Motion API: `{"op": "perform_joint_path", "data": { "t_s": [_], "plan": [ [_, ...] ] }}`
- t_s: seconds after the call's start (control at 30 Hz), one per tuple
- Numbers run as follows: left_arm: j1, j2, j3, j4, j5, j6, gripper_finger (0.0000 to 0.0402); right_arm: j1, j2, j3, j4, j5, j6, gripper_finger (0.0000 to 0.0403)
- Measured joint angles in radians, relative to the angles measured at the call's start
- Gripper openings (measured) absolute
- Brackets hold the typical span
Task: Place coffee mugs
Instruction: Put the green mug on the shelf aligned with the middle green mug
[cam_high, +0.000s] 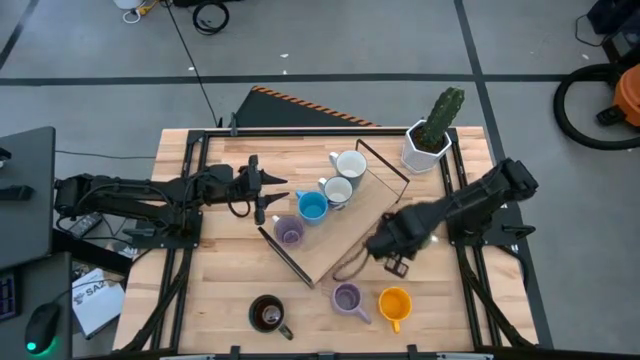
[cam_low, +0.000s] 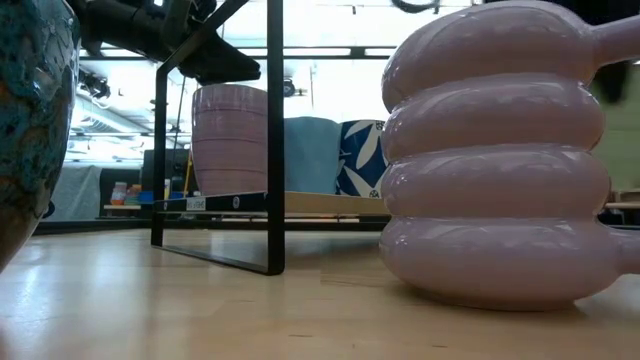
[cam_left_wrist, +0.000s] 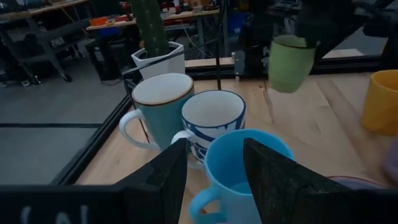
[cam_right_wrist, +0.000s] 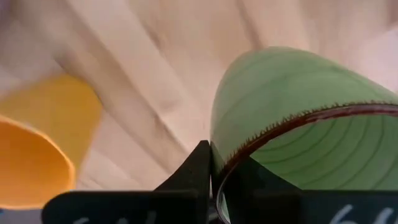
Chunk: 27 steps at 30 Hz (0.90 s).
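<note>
The opening of the green mug (cam_left_wrist: 290, 66) faces up and the board (cam_high: 375, 190) next to the white mug is free, so my right gripper goes on going there and lets go once the green mug stands.
A green mug (cam_left_wrist: 289, 62) hangs in the air over the table's right half with my right gripper (cam_right_wrist: 217, 168) shut on it; in the high view that gripper (cam_high: 392, 250) hides it. A teal mug (cam_high: 350, 163), a blue-patterned mug (cam_high: 337, 190), a bright blue mug (cam_high: 312, 207) and a lilac mug (cam_high: 288, 232) stand on a wooden board (cam_high: 345, 235). On the table near the front edge stand a second lilac mug (cam_high: 347, 298), an orange mug (cam_high: 395, 303) and a dark mug (cam_high: 268, 314). My left gripper (cam_high: 268, 192) is open, level, just left of the blue mug (cam_left_wrist: 242, 168). My right gripper pinches the green mug's wall at the rim (cam_right_wrist: 231, 163), one finger inside the mug and one outside. The fingers come from above, pointing down. The mug hangs below them, mouth up and slightly tilted, lifted clear of the table.
A black wire frame (cam_high: 385, 165) stands around the board. A white pot with a cactus (cam_high: 430, 140) sits at the far right corner. Bare wood lies at the near left (cam_high: 215, 280).
</note>
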<state>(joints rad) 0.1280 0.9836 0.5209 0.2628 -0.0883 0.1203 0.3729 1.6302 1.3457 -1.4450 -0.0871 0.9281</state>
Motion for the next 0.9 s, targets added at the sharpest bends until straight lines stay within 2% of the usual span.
{"op": "perform_joint_path", "data": {
  "t_s": [0.3,0.53,0.67,0.9],
  "plan": [
    [0.0,0.0,0.0,0.006,0.0,-0.032,0.0162,-0.222,0.0,0.147,-0.006,0.096,-0.189,0.003],
    [0.0,0.0,0.0,0.001,0.0,-0.032,0.0162,-0.378,0.0,0.163,0.028,0.072,-0.194,0.0031],
    [0.0,0.0,0.0,0.0,0.0,-0.032,0.0162,-0.455,0.0,0.163,0.091,0.019,-0.233,0.0031],
    [0.0,0.0,0.0,0.0,0.0,-0.032,0.0162,-0.528,0.037,0.164,0.109,-0.019,-0.291,0.0031]
  ]
}}
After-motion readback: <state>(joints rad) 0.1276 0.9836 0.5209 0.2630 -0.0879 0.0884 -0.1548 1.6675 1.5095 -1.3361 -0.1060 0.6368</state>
